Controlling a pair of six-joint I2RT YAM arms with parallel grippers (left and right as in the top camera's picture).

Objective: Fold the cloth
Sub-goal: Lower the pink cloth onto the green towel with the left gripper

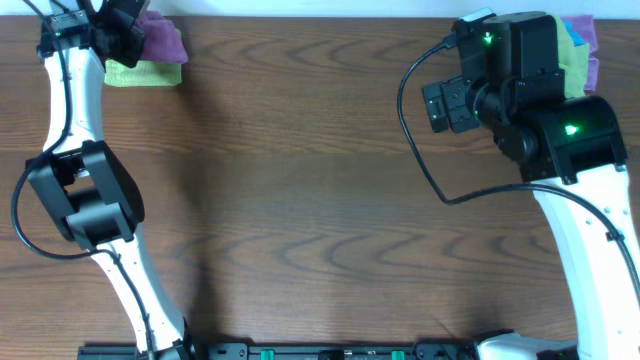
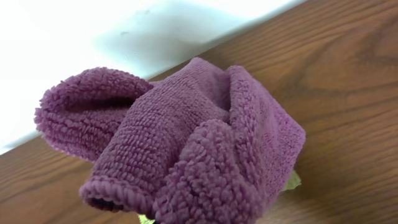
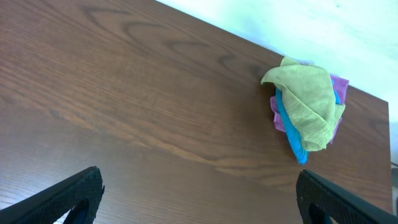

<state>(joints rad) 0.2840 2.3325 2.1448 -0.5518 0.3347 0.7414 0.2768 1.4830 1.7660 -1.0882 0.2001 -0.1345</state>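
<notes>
The purple cloth is gathered in thick folds [image 2: 186, 134] at the robot's left gripper, so the robot should let it go onto the yellow-green cloth [image 1: 147, 74] and straighten it out from there.
The lilac-purple cloth [image 1: 162, 40] lies bunched at the table's far left corner, on top of a yellow-green cloth [image 1: 140, 73]. My left gripper [image 1: 118, 30] is right at the purple cloth's left side. In the left wrist view the cloth [image 2: 186, 143] fills the lower middle of the frame in thick folds and hides the fingers; it looks gathered up in the jaws. A corner of the yellow-green cloth [image 2: 291, 182] peeks out below it. My right gripper [image 3: 199, 199] is wide open and empty above bare wood.
A pile of cloths [image 1: 580, 40] sits at the far right corner, partly under my right arm [image 1: 510, 70]. In the right wrist view it shows a yellow-green cloth [image 3: 308, 102] over a bright blue one [image 3: 289, 134] and a lilac one [image 3: 339, 84]. A white wall borders the table's far edge.
</notes>
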